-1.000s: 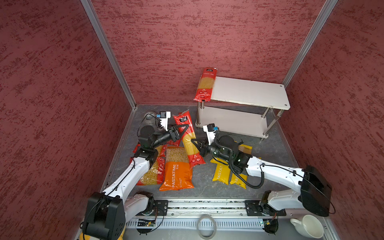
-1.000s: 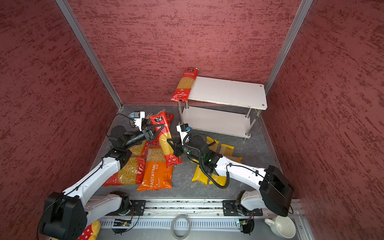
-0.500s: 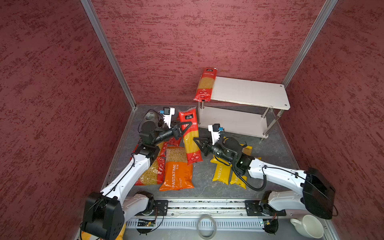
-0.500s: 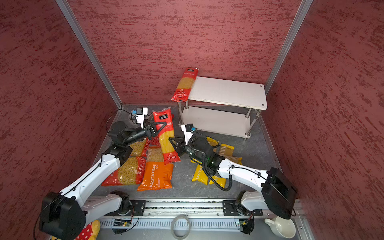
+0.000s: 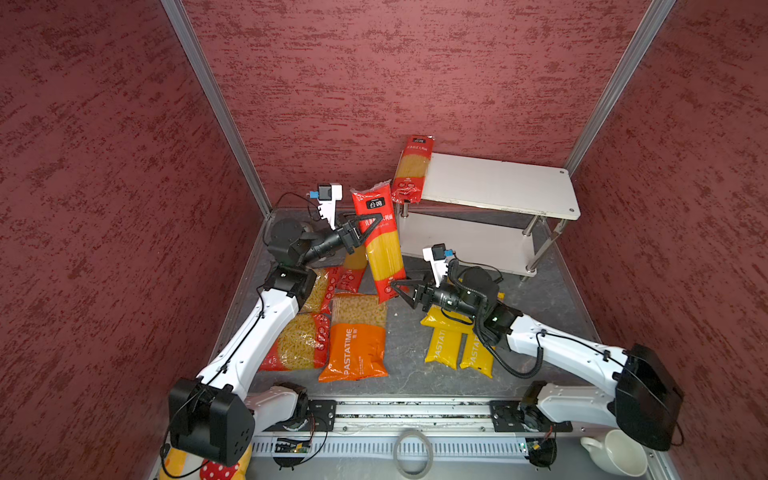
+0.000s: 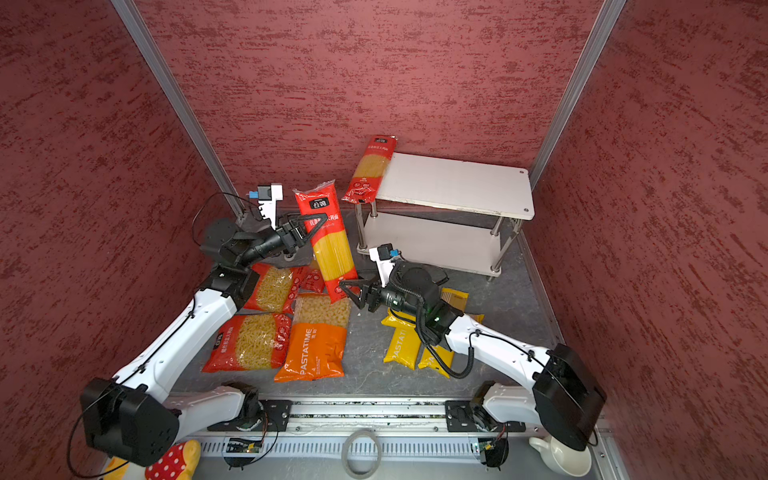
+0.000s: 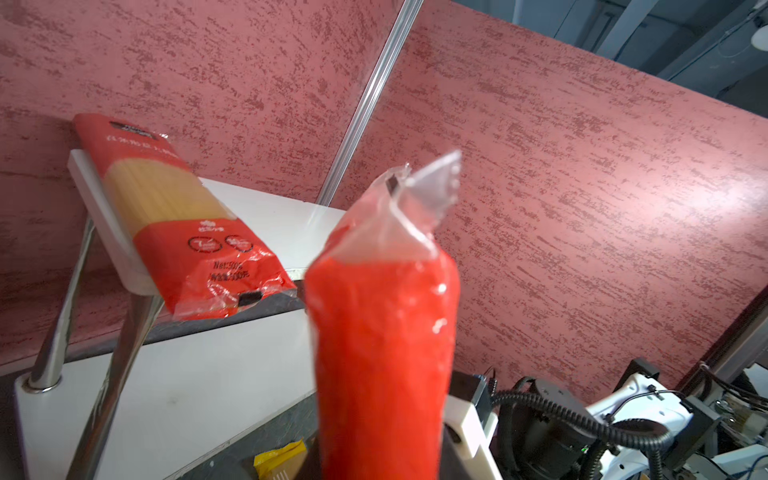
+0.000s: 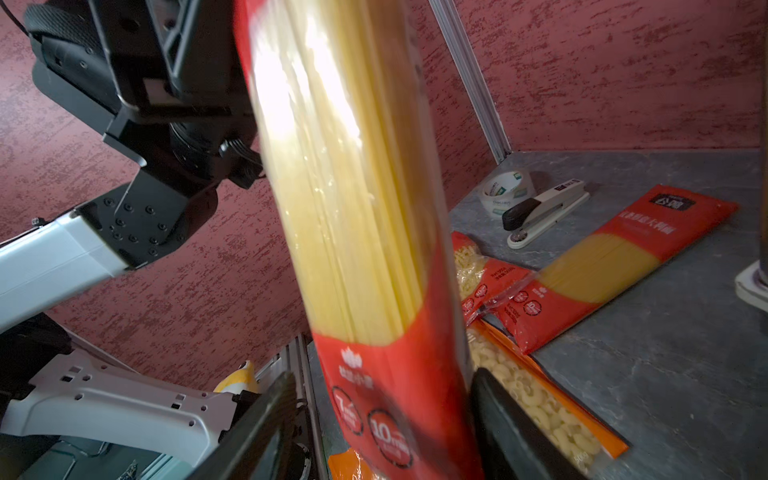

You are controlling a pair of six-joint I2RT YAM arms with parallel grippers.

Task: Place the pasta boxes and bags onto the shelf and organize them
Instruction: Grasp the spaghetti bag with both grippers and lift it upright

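Next, I take the spaghetti pack by its lower end with my right gripper, because my left gripper is holding it by its upper part, the end that goes deepest on the shelf.
My left gripper is shut on the upper part of a long red spaghetti pack, which hangs steeply tilted above the floor. My right gripper stands open around the pack's lower end, its fingers apart on both sides. The white two-tier shelf stands just right of the pack. A second red spaghetti pack lies on its top board's left end, overhanging the front. A third lies on the floor. An orange PASTATIME pack, two red short-pasta packs and yellow PASTATIME packs lie flat.
A tape roll and a stapler sit in the back left corner. A white cup, a tape ring and a spotted plush toy lie beyond the front rail. Red walls enclose three sides.
My left gripper has closed on the pack's upper part and raised it toward the shelf. My right gripper has let go of the lower end and opened.
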